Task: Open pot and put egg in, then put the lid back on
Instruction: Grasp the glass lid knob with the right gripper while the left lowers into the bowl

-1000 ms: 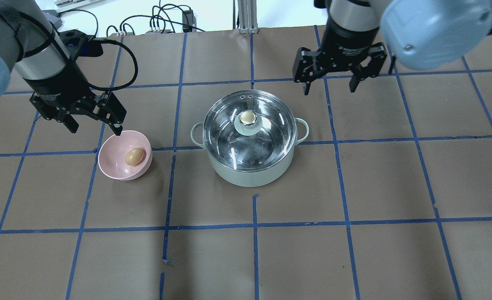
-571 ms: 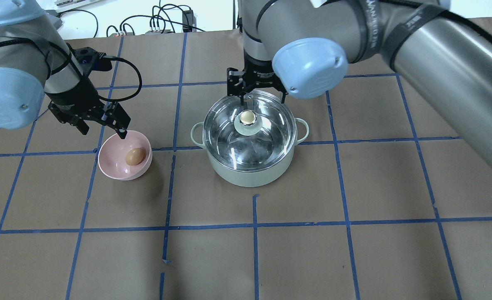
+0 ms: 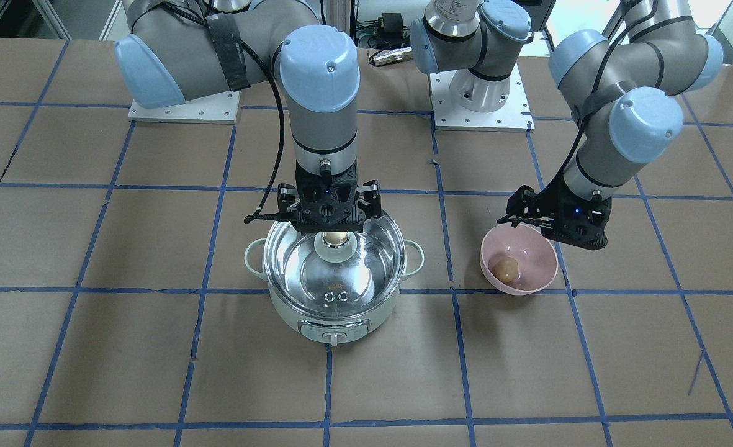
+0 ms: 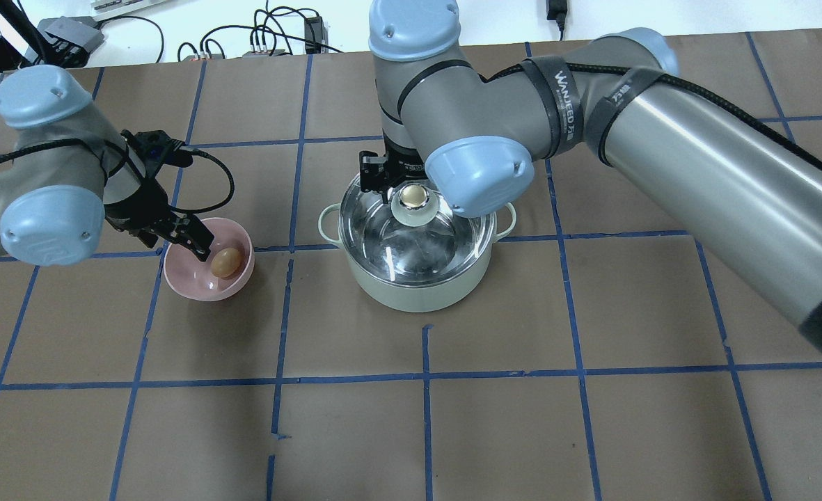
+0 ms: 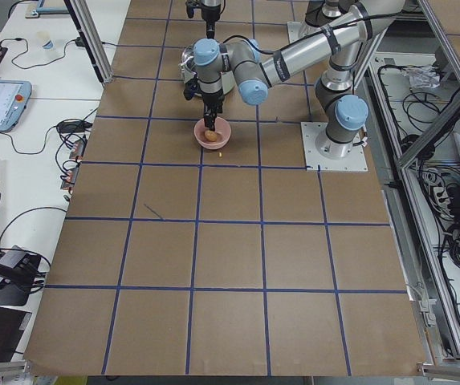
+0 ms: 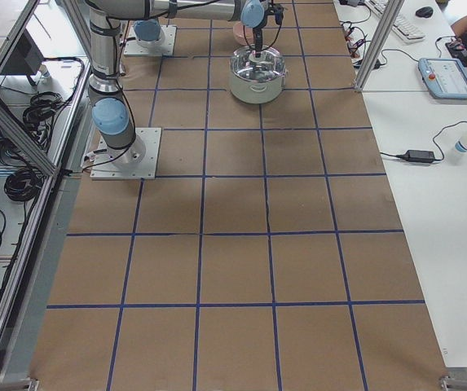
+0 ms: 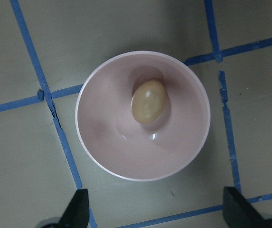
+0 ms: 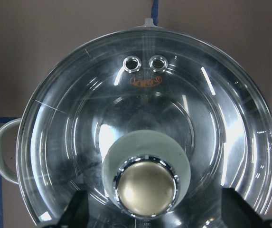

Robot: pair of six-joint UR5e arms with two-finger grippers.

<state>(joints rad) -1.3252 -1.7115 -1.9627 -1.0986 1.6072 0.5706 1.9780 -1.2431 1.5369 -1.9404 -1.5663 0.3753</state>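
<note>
Only shiny steel (image 3: 360, 279) can be seen through the glass lid. I should expect an empty pot (image 3: 286, 308) when I take the lid off.
The pale mint-green pot (image 4: 417, 291) stands mid-table with the glass lid (image 4: 390, 236) closed on it. My right gripper (image 3: 331, 225) is open directly above the lid's tan knob (image 8: 146, 187), one finger on either side, not touching it. The brown egg (image 4: 225, 262) lies in a pink bowl (image 4: 195, 282) to the pot's left. My left gripper (image 7: 157, 211) is open and empty just above the bowl's rim, beside the egg (image 7: 149, 101). In the front-facing view the left gripper (image 3: 552, 226) hangs over the bowl (image 3: 540, 276) and the egg (image 3: 506, 269).
The brown table is marked with a blue tape grid (image 4: 424, 376). The right arm's long forearm (image 4: 717, 181) crosses above the table's right half. Cables (image 4: 271, 35) lie beyond the far edge. The pot's control dial (image 3: 334, 336) faces away from the robot.
My right arm has swung from the far right to over the lid knob, gripper still open. My left gripper has moved down and closer over the bowl.
</note>
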